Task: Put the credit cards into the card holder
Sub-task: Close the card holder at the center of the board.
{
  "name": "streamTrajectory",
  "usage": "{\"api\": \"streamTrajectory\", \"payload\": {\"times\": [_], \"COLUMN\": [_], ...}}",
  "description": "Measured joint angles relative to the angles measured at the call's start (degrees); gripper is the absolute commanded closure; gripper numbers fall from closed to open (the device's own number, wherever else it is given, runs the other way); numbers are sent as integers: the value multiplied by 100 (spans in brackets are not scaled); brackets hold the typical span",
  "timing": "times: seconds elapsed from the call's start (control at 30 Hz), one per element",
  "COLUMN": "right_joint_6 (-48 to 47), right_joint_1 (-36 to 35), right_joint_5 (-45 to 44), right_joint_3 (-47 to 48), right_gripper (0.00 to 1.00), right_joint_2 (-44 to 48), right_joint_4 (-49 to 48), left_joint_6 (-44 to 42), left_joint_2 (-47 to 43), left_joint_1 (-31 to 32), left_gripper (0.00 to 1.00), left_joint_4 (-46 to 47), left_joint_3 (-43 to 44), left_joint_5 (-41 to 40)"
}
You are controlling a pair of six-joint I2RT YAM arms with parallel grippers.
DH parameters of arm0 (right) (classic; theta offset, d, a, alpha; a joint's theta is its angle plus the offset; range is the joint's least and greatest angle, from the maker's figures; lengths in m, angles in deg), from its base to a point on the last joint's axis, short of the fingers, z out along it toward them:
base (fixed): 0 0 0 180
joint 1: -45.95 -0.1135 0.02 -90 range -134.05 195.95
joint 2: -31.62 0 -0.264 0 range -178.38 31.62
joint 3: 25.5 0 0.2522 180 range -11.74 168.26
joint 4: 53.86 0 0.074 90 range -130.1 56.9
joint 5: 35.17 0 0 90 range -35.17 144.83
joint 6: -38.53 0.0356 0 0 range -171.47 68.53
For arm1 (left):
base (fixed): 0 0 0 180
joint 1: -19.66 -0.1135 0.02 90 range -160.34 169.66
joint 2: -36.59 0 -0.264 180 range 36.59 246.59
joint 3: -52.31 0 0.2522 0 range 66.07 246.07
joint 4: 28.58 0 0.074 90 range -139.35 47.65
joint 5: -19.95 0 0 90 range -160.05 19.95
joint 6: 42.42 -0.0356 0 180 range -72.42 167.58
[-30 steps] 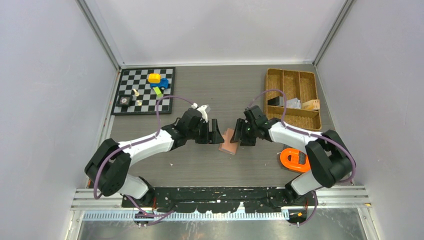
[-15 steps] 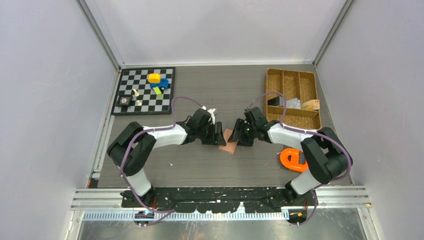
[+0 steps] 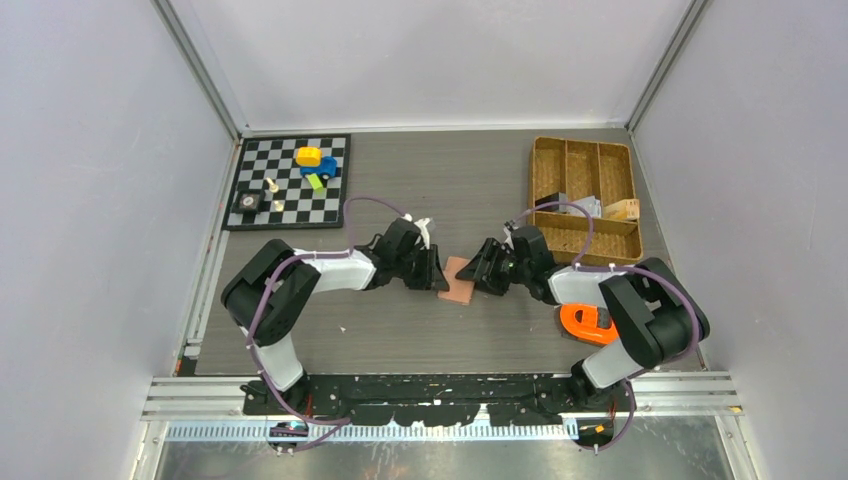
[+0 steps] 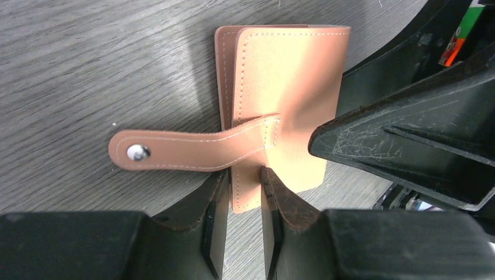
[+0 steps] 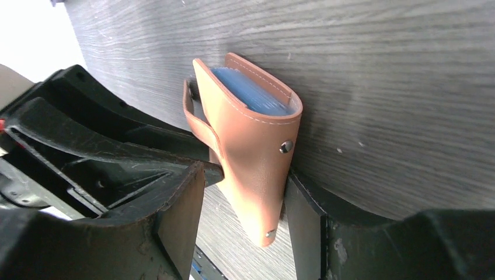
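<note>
The card holder's loose strap (image 4: 181, 150) is lying on my left gripper's side. Next, my left gripper opens and moves back while my right gripper turns the card holder around.
The card holder (image 3: 459, 284), a salmon-pink wallet, sits mid-table between both grippers. My left gripper (image 4: 246, 195) is shut on the near edge of its front cover (image 4: 292, 87). Its strap with the snap button (image 4: 138, 153) lies unfastened to the left. My right gripper (image 5: 245, 198) straddles the card holder (image 5: 254, 151) from the other side. One finger presses its back, the other stands close to its front, and blue inner sleeves (image 5: 251, 93) show at the open end. A dark credit card (image 3: 548, 203) and a pale one (image 3: 588, 207) lie in the wicker tray.
The wicker tray (image 3: 585, 150) stands at the back right and also holds a small tan box (image 3: 622, 210). A chessboard (image 3: 290, 195) with small toys lies at the back left. An orange object (image 3: 588, 320) rests by the right arm's base.
My left gripper moved right to the card holder and closed on the edge of its front cover. The right arm turned its gripper a little and kept it astride the card holder.
</note>
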Motion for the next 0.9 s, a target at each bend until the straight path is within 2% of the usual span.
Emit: {"api": "streamTrajectory", "payload": {"times": [0.1, 0.2, 0.3, 0.4, 0.43, 0.5, 0.53, 0.6, 0.77, 0.9], "right_joint_6": [111, 225, 295, 267, 264, 219, 168, 2, -870, -1668], "right_joint_1": [50, 74, 74, 74, 74, 70, 66, 44, -31, -50], "right_joint_5": [201, 356, 400, 334, 326, 334, 313, 256, -420, -1414], "right_joint_3": [-107, -236, -332, -376, -376, -369, -345, -234, 776, 2120], "right_gripper": [45, 53, 65, 81, 85, 90, 91, 94, 98, 99], "right_joint_2": [-269, -542, -708, -717, -702, -540, -393, -92, 850, 1263], "right_joint_4": [-710, -1438, -1845, -1845, -1814, -1705, -1513, -964, 1432, 3401], "left_joint_6": [129, 247, 284, 293, 295, 295, 291, 332, 236, -17], "left_joint_2": [0, 4, 13, 26, 28, 31, 31, 2, -271, -1060], "left_joint_1": [-59, -109, -142, -149, -155, -175, -175, -197, -527, -962], "left_gripper": [78, 78, 78, 75, 70, 50, 42, 36, 27, 23], "left_joint_4": [190, 374, 525, 671, 699, 745, 778, 894, 719, 35], "left_joint_3": [-109, -210, -275, -319, -332, -339, -339, -326, -343, -378], "left_joint_5": [101, 201, 291, 356, 367, 424, 446, 586, 632, 463]}}
